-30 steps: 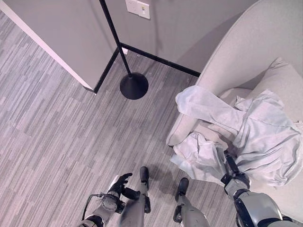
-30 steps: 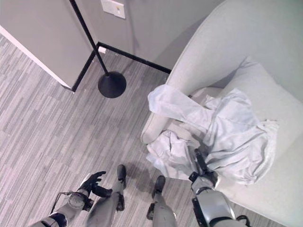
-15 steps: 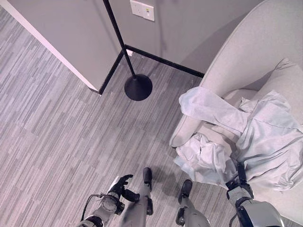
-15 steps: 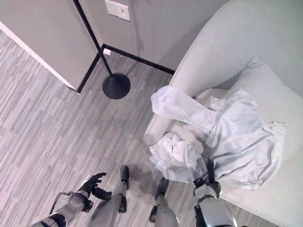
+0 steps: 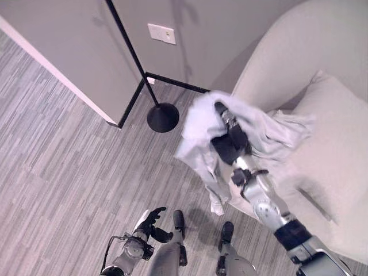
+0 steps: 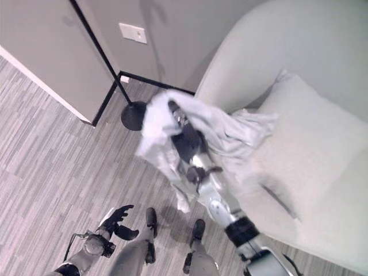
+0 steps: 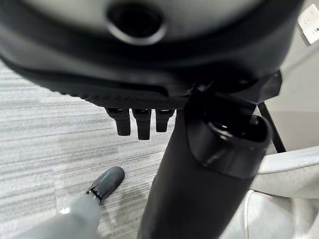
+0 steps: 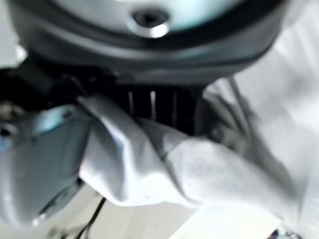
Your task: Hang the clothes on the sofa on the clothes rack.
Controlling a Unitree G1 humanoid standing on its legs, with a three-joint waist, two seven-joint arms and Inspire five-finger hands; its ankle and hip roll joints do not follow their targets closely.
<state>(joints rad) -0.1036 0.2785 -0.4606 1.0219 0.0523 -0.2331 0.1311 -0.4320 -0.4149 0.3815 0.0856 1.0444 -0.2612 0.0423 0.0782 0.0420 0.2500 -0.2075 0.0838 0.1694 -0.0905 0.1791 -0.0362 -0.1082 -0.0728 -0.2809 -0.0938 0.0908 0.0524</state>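
Observation:
The garment (image 5: 201,121) hangs in limp folds (image 5: 210,179). It will gather into a narrow piece of cloth with dangling ends when I pull it between both grippers.
A pale grey-white garment (image 5: 195,131) hangs in the air in front of the light grey sofa (image 5: 336,144), one end trailing back onto the seat. My right hand (image 5: 230,144) is raised and shut on it. In the right wrist view the cloth (image 8: 149,167) is bunched through the curled fingers (image 8: 152,107). The clothes rack (image 5: 131,54), a thin black pole on a round black base (image 5: 163,117), stands by the wall just left of the garment. Low by my side, my left hand (image 5: 150,220) is open and holds nothing, fingers (image 7: 142,122) relaxed.
A grey wall corner with black baseboard (image 5: 132,95) juts out beside the rack's base. A white wall outlet (image 5: 161,33) sits above it. Striped grey carpet (image 5: 63,167) spreads to the left. The sofa's curved back (image 5: 276,52) rises on the right.
My right hand has lifted the garment off the sofa seat, up and left toward the rack. The view has shifted a little. The left hand stays low.

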